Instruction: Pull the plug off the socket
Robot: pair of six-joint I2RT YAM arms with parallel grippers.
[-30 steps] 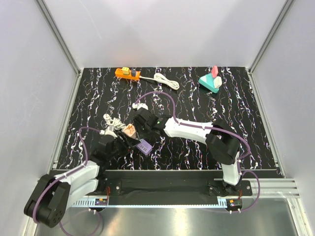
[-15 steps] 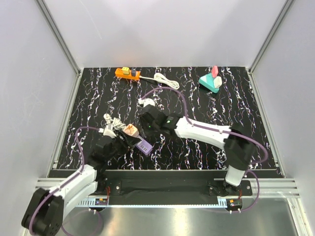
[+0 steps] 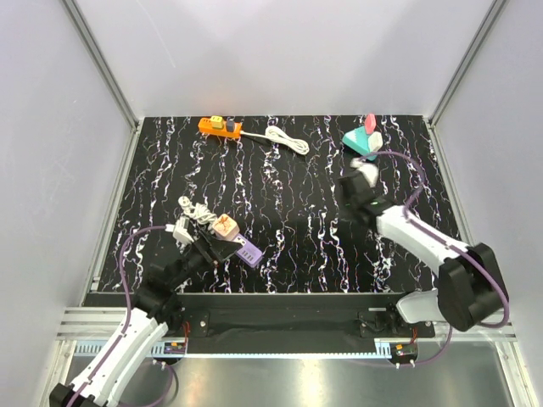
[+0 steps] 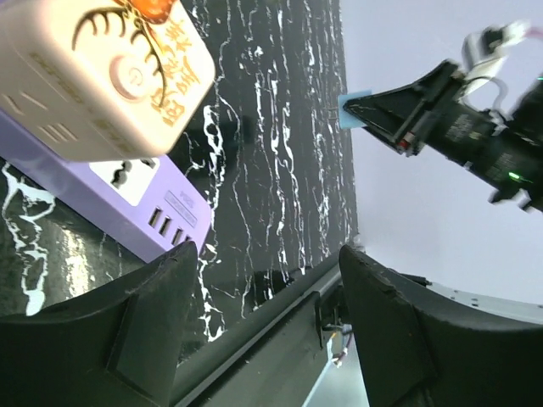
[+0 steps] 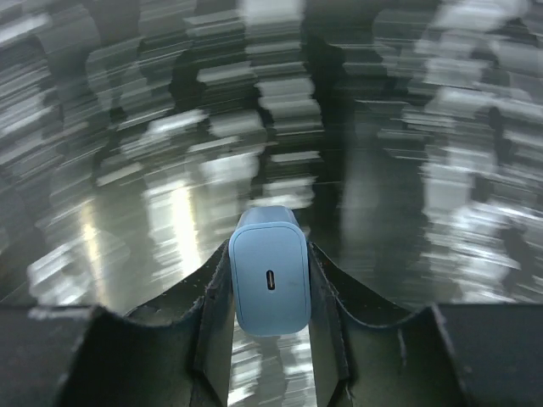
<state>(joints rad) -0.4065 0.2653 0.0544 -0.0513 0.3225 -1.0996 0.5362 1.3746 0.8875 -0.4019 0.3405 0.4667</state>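
I should keep moving the light blue plug (image 5: 270, 275) with my right gripper toward the open black mat (image 3: 389, 253) and let go of it there, since it is clear of the purple socket block.
The purple socket block (image 3: 248, 253) lies on the black mat at the front left, with a peach cube adapter (image 3: 224, 225) beside it; in the left wrist view the socket block (image 4: 110, 203) sits under the adapter (image 4: 102, 76). My left gripper (image 4: 267, 259) stands open just short of the socket, nothing between its fingers. The light blue plug (image 5: 269, 280) is clamped between the fingers of my right gripper (image 5: 269, 292), clear of the socket. That right gripper (image 3: 361, 170) hangs over the right middle of the mat. The left wrist view also shows the plug (image 4: 354, 108) held in the air.
An orange power strip (image 3: 219, 126) with a white cable (image 3: 287, 140) lies at the back left. A teal and pink object (image 3: 365, 140) sits at the back right, just beyond my right gripper. A grey-white item (image 3: 193, 209) lies behind the adapter. Grey walls enclose the mat.
My right arm has swung from the socket to the back right, carrying the plug. My left gripper has widened and drawn back toward the front edge.
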